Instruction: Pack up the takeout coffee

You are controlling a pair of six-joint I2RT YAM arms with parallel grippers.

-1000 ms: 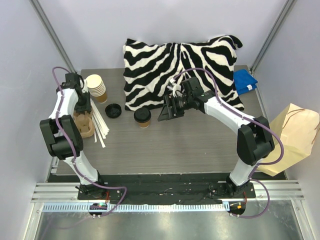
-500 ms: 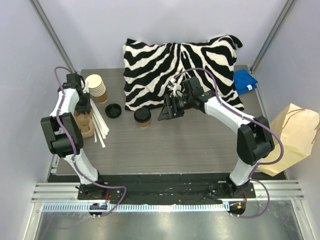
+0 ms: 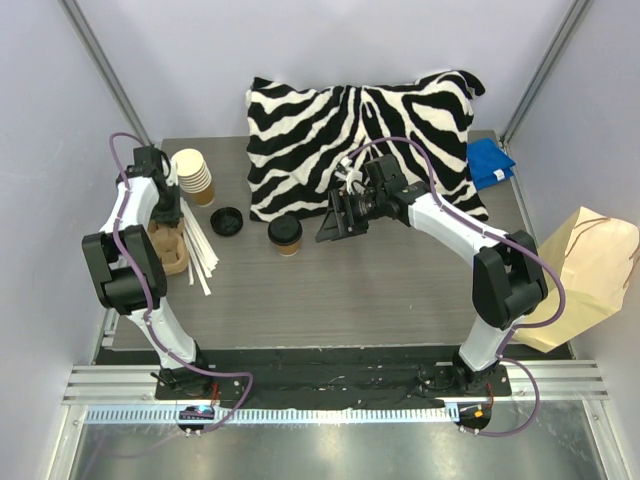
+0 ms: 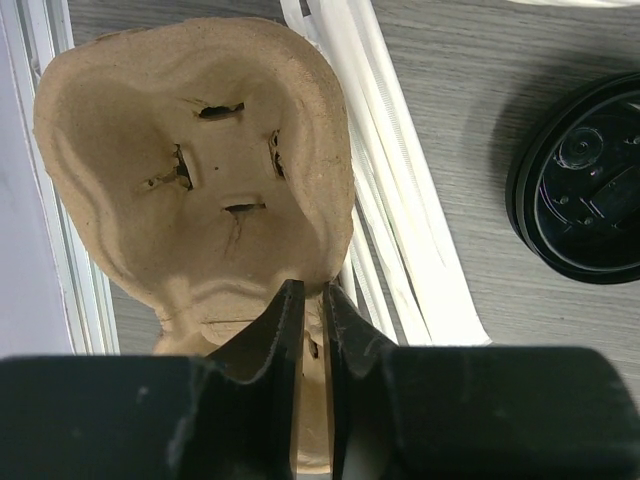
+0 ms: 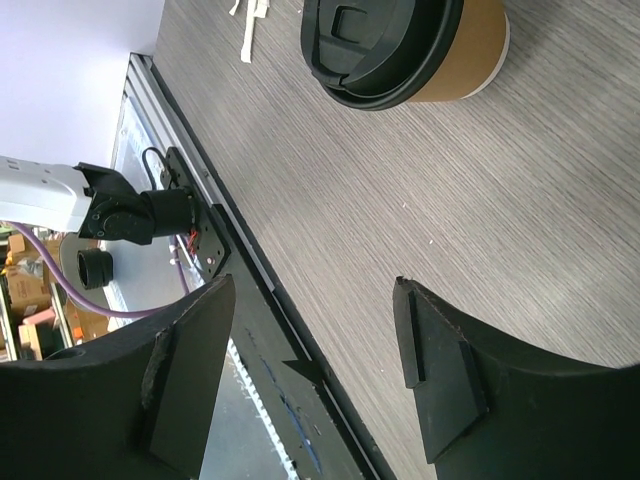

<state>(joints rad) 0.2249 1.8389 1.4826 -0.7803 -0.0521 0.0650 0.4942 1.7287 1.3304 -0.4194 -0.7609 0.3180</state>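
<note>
The pulp cup carrier's waist (image 4: 235,326) is below my left gripper's fingers, and they are too close together. Next, I spread them around the rim there (image 4: 326,272), pinch it and pull it up.
The takeout coffee (image 3: 285,233), a small brown paper cup with a black lid, stands on the table in front of the zebra pillow. It also shows at the top of the right wrist view (image 5: 400,45). My right gripper (image 3: 336,222) is open and empty just right of the cup, level with it and apart from it; in its own view (image 5: 315,350) the jaws stand wide apart over bare table. My left gripper (image 3: 166,212) is at the far left, above a pulp cup carrier (image 4: 190,150), with its jaws almost together (image 4: 308,290) and nothing clearly between them.
A loose black lid (image 3: 227,221) lies left of the coffee. A stack of unlidded cups (image 3: 192,175) and white wrapped straws (image 3: 200,250) are at the left. A zebra pillow (image 3: 360,130) and blue cloth (image 3: 490,162) are at the back. A paper bag (image 3: 585,280) stands past the table's right edge.
The left arm has shifted very slightly. The right arm, the coffee and the other things have not moved.
</note>
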